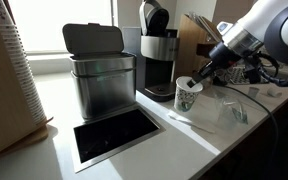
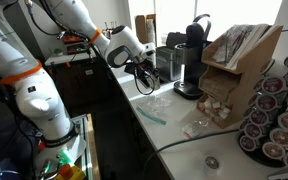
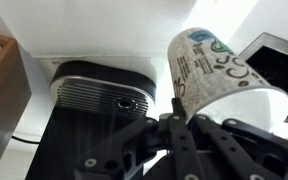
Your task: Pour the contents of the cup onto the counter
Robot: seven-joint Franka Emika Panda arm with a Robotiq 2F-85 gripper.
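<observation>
I should keep lowering the cup with my gripper until it stands upright on the white counter, because the cup's base faces the counter close below. Then I should let go of the cup's rim.
The cup is a small white paper cup with a green pattern. It hangs just above the white counter, in front of the coffee maker. My gripper is shut on the cup's rim from above. In the wrist view the cup is tilted, with my fingers pinching its wall. Its contents do not show. In an exterior view my gripper is over the counter's edge, and the cup is hard to make out there.
A dark metal-framed cut-out lies in the counter before a steel bin. A tall ribbed cup stack stands at the side. Clear plastic pieces and a stirrer lie near the cup. A pod rack and a wooden holder stand further along.
</observation>
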